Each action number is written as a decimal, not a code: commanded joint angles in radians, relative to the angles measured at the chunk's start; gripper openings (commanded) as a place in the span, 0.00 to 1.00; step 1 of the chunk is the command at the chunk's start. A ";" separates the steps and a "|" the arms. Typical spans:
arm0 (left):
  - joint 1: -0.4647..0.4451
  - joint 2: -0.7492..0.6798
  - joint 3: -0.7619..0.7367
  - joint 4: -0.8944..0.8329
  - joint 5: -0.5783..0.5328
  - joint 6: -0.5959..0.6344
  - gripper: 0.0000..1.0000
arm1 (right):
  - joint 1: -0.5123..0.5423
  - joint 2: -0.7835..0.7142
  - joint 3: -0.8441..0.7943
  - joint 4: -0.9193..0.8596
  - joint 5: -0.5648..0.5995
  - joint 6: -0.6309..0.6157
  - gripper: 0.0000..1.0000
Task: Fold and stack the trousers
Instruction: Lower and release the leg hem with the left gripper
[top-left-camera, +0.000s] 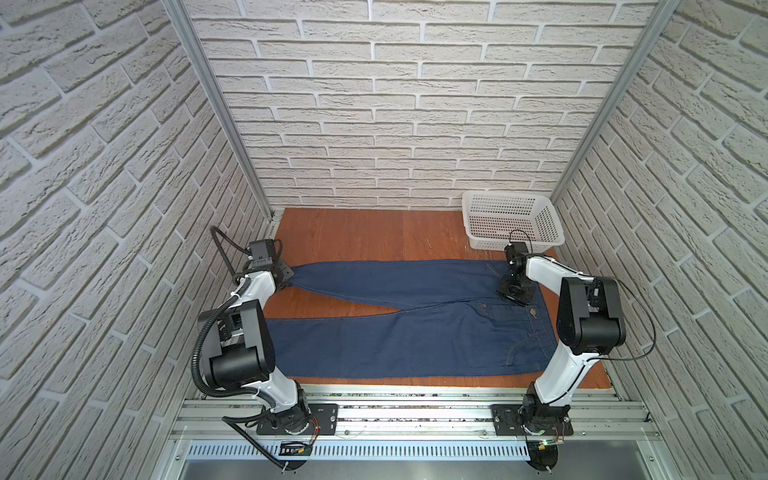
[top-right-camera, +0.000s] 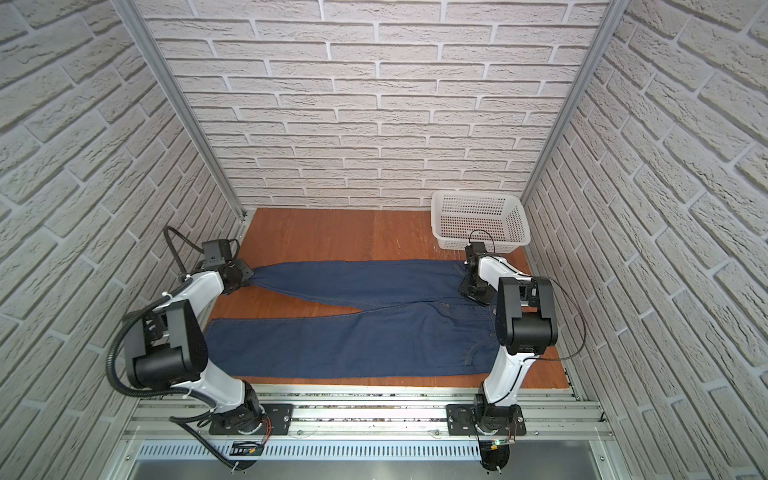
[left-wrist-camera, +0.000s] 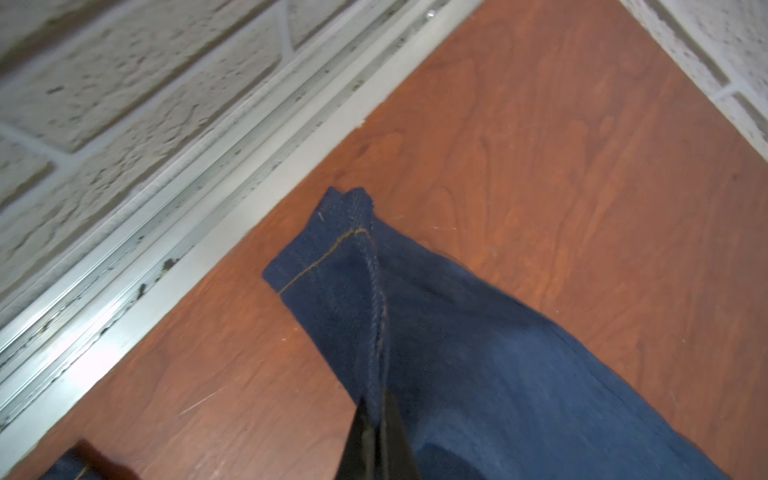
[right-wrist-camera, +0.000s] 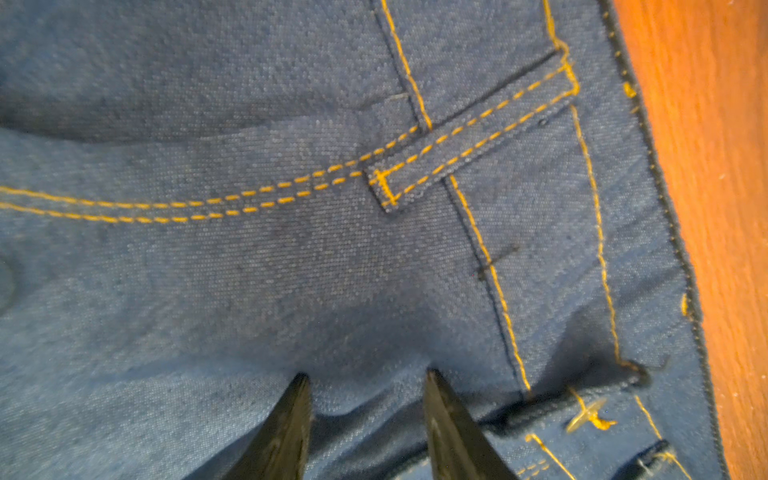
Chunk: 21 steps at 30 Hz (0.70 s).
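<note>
The robot's left gripper should pull the far leg's inner seam (left-wrist-camera: 374, 308) toward the near leg and then open to lay the seam flat, because the seam sticks up over the far leg's bunched hem.
The trousers (top-left-camera: 395, 332) (top-right-camera: 353, 336) lie flat on the wooden table (top-left-camera: 353, 237), legs spread toward the left and waist at the right. My left gripper (top-left-camera: 291, 280) (top-right-camera: 249, 279) (left-wrist-camera: 376, 399) is shut on the hem end of the far leg (left-wrist-camera: 332, 257), pinching its side seam near the left wall. My right gripper (top-left-camera: 515, 297) (top-right-camera: 476, 295) (right-wrist-camera: 368, 376) stands on the far half of the waist, jaws apart. Its tips press into the denim (right-wrist-camera: 291, 270) beside a belt loop (right-wrist-camera: 469, 137), and a low wrinkle lies between them.
A white perforated basket (top-left-camera: 513, 220) (top-right-camera: 482, 220) stands at the back right corner, just behind my right wrist. An aluminium rail (left-wrist-camera: 166, 216) and a brick wall run close along the left of the held hem. Bare wood shows behind the trousers.
</note>
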 joint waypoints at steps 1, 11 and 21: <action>-0.155 0.048 0.103 0.067 0.116 0.113 0.00 | 0.005 0.016 -0.014 -0.052 -0.014 -0.012 0.46; -0.550 0.362 0.381 -0.116 0.396 0.302 0.01 | 0.005 0.006 -0.030 -0.046 -0.010 -0.020 0.47; -0.398 0.259 0.280 -0.134 0.225 0.247 0.00 | 0.005 0.014 -0.023 -0.038 -0.030 -0.014 0.46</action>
